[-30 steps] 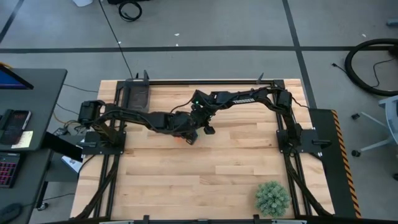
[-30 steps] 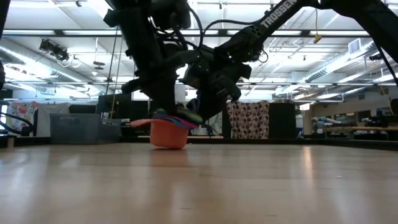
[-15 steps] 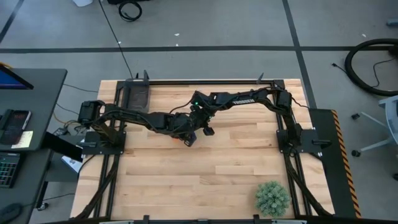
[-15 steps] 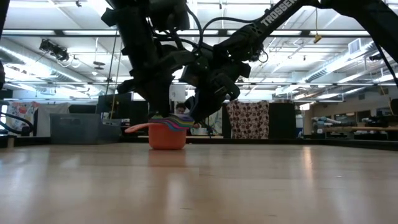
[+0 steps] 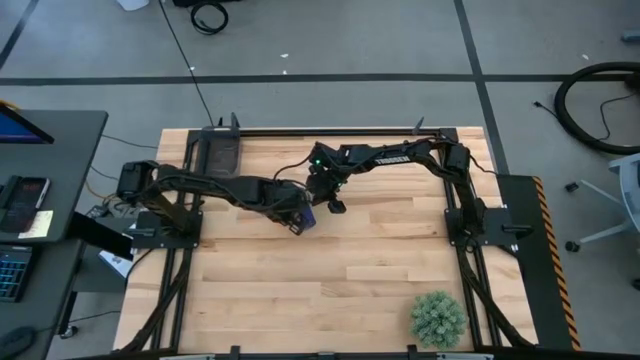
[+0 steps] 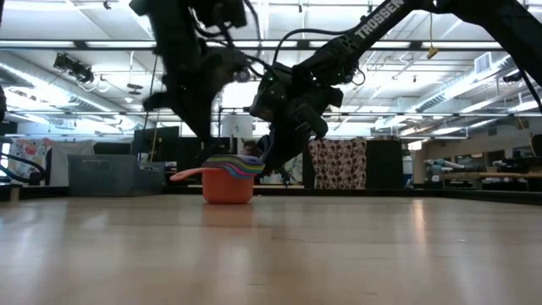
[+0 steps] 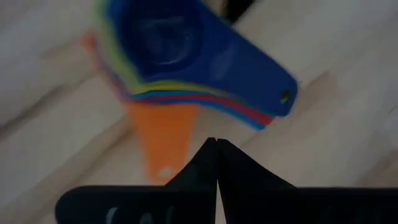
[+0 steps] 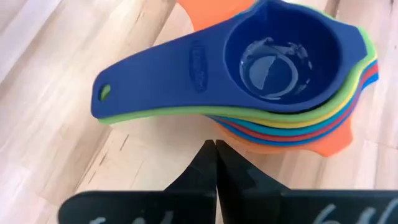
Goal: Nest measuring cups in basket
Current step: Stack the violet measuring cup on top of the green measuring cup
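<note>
The orange cup's handle (image 6: 187, 174) is crooked and sticks out from the handles above it. I need to lower my left gripper again and push that handle under the dark blue handle (image 7: 258, 74).
The measuring cups stand nested in one stack (image 6: 229, 182) on the table, the orange one (image 6: 227, 190) at the bottom and the dark blue one (image 8: 280, 68) on top. Their handles fan out to two sides. My left gripper (image 7: 216, 149) is shut and hangs above the stack (image 7: 180, 62), raised clear of it. My right gripper (image 8: 216, 149) is shut too, low beside the dark blue handle (image 8: 155, 74). The basket (image 5: 218, 155) sits at the far left corner of the table, with no cup showing in it. My right gripper's shut fingertips (image 6: 269, 163) stand next to the handle ends of the stack (image 6: 259, 168), slanting down from the right. Whether they touch the handles, I cannot tell.
A spiky green plant ball (image 5: 437, 318) lies near the table's near right corner. Bare wood lies along the near half of the table (image 5: 300, 300). Both arms cross over the table's middle, close to each other.
The stack, slightly tilted a second ago, has settled flat on the table. My left gripper has risen away from it and drawn back a little toward the table's left. My right gripper has stayed beside the handles.
</note>
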